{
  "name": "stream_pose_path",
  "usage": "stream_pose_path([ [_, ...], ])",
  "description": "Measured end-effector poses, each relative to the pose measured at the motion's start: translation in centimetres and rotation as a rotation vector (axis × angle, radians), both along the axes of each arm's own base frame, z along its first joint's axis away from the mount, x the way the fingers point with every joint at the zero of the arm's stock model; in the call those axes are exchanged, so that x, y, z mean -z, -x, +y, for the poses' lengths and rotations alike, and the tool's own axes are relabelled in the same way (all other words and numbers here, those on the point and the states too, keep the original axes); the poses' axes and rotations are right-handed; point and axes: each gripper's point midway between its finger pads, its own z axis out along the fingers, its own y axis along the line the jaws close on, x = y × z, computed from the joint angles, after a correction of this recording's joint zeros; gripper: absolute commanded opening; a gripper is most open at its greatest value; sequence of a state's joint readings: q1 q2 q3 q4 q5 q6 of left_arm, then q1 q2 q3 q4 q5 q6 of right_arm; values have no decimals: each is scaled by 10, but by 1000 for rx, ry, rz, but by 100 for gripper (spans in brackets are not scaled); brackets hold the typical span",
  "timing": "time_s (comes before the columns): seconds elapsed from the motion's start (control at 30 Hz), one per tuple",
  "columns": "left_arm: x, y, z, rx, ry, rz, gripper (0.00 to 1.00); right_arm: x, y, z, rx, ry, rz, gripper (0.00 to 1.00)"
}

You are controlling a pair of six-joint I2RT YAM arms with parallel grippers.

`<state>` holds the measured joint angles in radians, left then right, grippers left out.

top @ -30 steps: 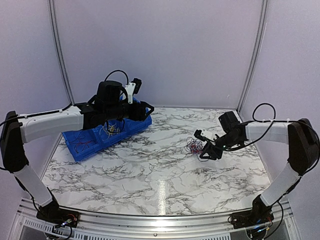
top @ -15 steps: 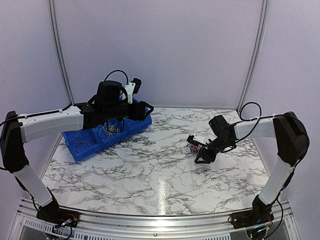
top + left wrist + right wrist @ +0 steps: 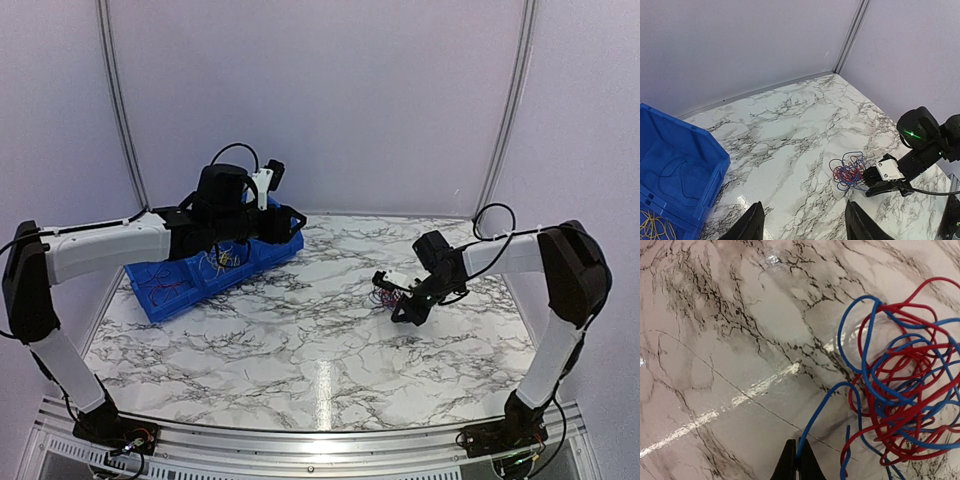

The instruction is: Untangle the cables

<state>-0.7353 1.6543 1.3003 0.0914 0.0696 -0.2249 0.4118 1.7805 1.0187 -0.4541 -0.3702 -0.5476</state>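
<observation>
My right gripper is holding the blue wire, which loops through the tangle [image 3: 910, 390], so next my left gripper takes the wire [image 3: 815, 415] and pulls while the tangle stays on the table.
A tangle of red and blue wires [image 3: 388, 292] lies on the marble table right of centre; it also shows in the left wrist view [image 3: 850, 172] and fills the right of the right wrist view [image 3: 905, 395]. My right gripper [image 3: 798, 462] is shut on one blue wire [image 3: 822, 415] that runs out of the tangle's near edge. My left gripper [image 3: 802, 225] is open and empty, hovering beside the blue bin [image 3: 165, 280] at the left. Yellow wires [image 3: 218, 260] and red wires [image 3: 160, 290] lie in the bin.
The blue bin has divided compartments; a blue wire lies in one [image 3: 675, 172] and yellow wires in another [image 3: 652, 227]. Grey walls close the back and sides. The metal rail [image 3: 320, 440] runs along the near edge.
My right gripper has moved left and down onto the red and blue tangle and shut on a blue wire. The left arm has barely moved.
</observation>
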Motion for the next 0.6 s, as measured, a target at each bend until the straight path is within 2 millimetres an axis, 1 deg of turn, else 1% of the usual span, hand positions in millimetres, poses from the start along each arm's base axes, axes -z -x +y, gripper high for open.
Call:
stream_pose_path([
  [0.07,4,0,0,-11,-17,0,56,-1,3,3,-14,3,-1,0],
  [0.13,5,1,-1,-20,-47,-17,57,-6,10,12,-47,-3,-4,0],
  [0.2,3,5,-6,-21,-80,-51,59,-18,23,24,-99,-29,-8,0],
  [0.23,2,9,-9,-17,-99,-71,59,-30,29,30,-126,-48,-12,0],
  [0.3,2,17,-15,-6,-120,-89,58,-58,35,41,-171,-89,-37,0],
  [0.37,3,28,-17,4,-118,-87,58,-98,34,54,-216,-143,-90,0],
  [0.43,4,42,-5,2,-90,-78,58,-142,31,65,-250,-201,-159,0],
  [0.5,3,61,14,-2,-42,-76,58,-183,30,72,-279,-259,-222,0],
  [0.53,-1,72,26,-8,-6,-90,58,-198,30,75,-290,-280,-239,0],
  [0.6,-14,92,34,9,57,-127,58,-226,32,80,-313,-326,-272,0],
])
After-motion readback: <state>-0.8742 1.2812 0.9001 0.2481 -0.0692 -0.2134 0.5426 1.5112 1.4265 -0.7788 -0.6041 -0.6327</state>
